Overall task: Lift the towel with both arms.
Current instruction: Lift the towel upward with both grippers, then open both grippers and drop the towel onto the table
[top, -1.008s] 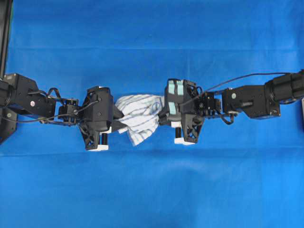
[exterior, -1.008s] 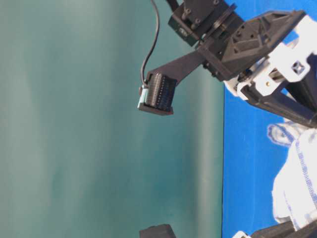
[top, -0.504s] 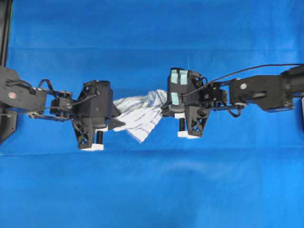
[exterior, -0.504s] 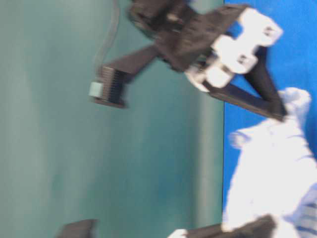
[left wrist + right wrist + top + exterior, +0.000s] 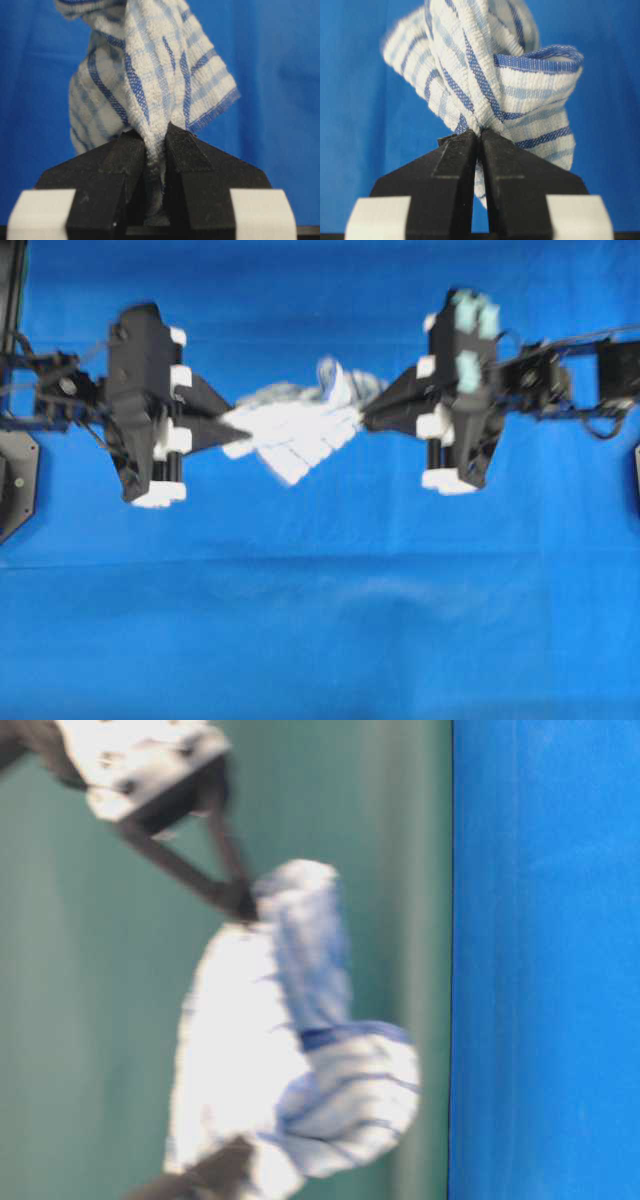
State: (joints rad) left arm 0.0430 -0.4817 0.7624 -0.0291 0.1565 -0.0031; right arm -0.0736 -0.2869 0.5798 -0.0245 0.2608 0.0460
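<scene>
Both grippers are closed on the towel's ends (image 5: 345, 416) and the space (image 5: 95, 990) above the towel is open. My right gripper should keep lifting and let go at the top.
The white towel (image 5: 295, 428) with blue and grey stripes hangs bunched in the air between my two grippers, clear of the blue table covering (image 5: 320, 620). My left gripper (image 5: 228, 428) is shut on the towel's left end; in the left wrist view the cloth (image 5: 150, 75) is pinched between the black fingers (image 5: 187, 150). My right gripper (image 5: 366, 418), with teal pads on its body, is shut on the right end; the right wrist view shows cloth (image 5: 495, 75) clamped at the tips (image 5: 480, 134). The table-level view shows the towel (image 5: 290, 1070) raised off the table, blurred.
The blue table covering fills the overhead view. A black mount (image 5: 15, 480) stands at the left edge. A green wall (image 5: 100, 1020) shows in the table-level view beside the blue surface (image 5: 545, 960).
Both grippers have risen and moved apart with the towel held between them. The towel has come up off the table and stretched out somewhat.
</scene>
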